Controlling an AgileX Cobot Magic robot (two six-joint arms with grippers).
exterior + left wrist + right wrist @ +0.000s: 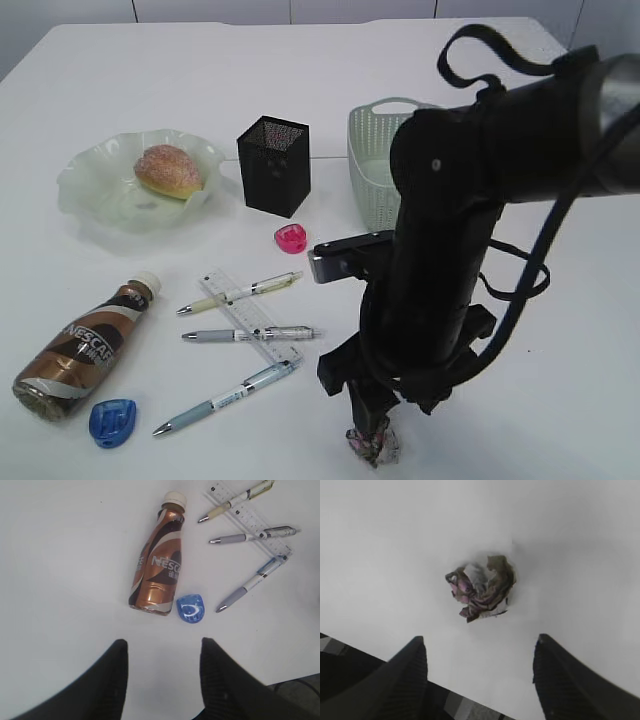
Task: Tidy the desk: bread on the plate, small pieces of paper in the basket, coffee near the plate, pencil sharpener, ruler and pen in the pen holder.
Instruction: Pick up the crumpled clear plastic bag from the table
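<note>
The crumpled piece of paper (373,443) will stay a compact wad as I lift it and take it to the basket, since creased folds (482,587) are bunched tightly together.
The bread (165,169) lies on the green plate (85,170). Lying on its side on the desk (150,70) is the coffee bottle (85,345), also visible as the bottle (159,562) in the left wrist view. A blue pencil sharpener (191,609) rests by its base and a pink one (291,237) near the pen holder (273,165). The ruler (250,315) lies under three pens (250,333). My left gripper (162,647) hangs open and empty, short of the bottle. My right gripper (480,645) is open just above a crumpled piece of paper (481,586), not touching it.
The pale green basket (375,160) stands right of the pen holder, partly hidden by my right arm (440,250). That arm covers much of the desk's right half. The paper ball (372,443) sits near the front edge.
</note>
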